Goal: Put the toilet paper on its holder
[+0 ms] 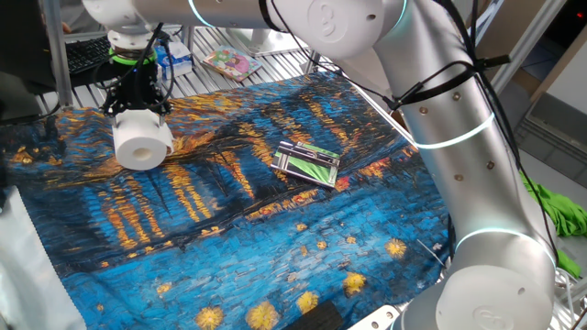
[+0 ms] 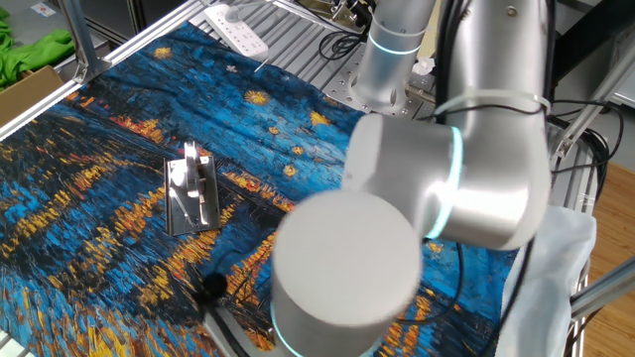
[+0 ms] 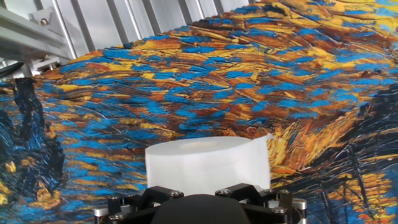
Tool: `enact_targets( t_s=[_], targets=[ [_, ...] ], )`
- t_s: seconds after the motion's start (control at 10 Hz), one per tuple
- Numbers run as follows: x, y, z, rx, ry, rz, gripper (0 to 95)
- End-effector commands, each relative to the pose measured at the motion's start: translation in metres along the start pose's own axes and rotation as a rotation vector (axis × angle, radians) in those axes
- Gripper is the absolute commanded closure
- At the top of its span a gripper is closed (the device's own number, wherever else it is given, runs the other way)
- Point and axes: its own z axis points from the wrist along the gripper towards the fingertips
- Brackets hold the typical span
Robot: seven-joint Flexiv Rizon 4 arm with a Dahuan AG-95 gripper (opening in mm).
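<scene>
The toilet paper's end flap (image 3: 263,160) will stick out when I lift, while the rest stays rolled up, because a loose corner (image 3: 268,137) sticks out from the toilet paper's top edge.
The toilet paper (image 1: 142,140) is a plump white roll held in the air above the blue and orange painted cloth at the far left, its small core facing the camera. My gripper (image 1: 138,108) hangs right over it, closed on it, with the dark fingers down at the roll's top edge. In the hand view the roll (image 3: 208,163) fills the lower middle, just ahead of the black gripper body, and the fingertips do not show. The holder (image 1: 308,164) lies flat mid-cloth, green-striped with silver edges, well to the right of the roll. In the other fixed view the holder (image 2: 190,190) shows, and the arm hides roll and gripper.
A pink-and-yellow booklet (image 1: 229,63) and a blue-and-white box (image 1: 174,57) lie on the slatted metal behind the cloth. A metal post (image 1: 57,55) stands close to the gripper's left. A white power strip (image 2: 238,28) and green cloth (image 2: 30,50) lie beyond the cloth.
</scene>
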Motion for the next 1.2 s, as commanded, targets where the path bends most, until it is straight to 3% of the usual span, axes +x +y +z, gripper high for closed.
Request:
enact_targets(
  t_s=[0.1, 0.4, 0.5, 0.7, 0.9, 1.0, 1.2],
  targets=[
    [0.0015, -0.0003, 0.0018, -0.002, 0.001, 0.007, 0.0],
    [0.003, -0.0007, 0.0031, 0.007, 0.0, 0.013, 0.0],
    [0.0034, -0.0003, 0.0051, 0.0, 0.002, 0.03, 0.0],
    [0.0033, 0.0003, 0.0077, -0.039, 0.012, 0.046, 0.0],
    [0.0033, 0.0005, 0.008, -0.051, 0.017, 0.07, 0.0],
    [0.0033, 0.0006, 0.0084, -0.056, 0.003, 0.069, 19.0],
    [0.0032, 0.0006, 0.0084, -0.038, -0.024, 0.029, 95.0]
  ],
)
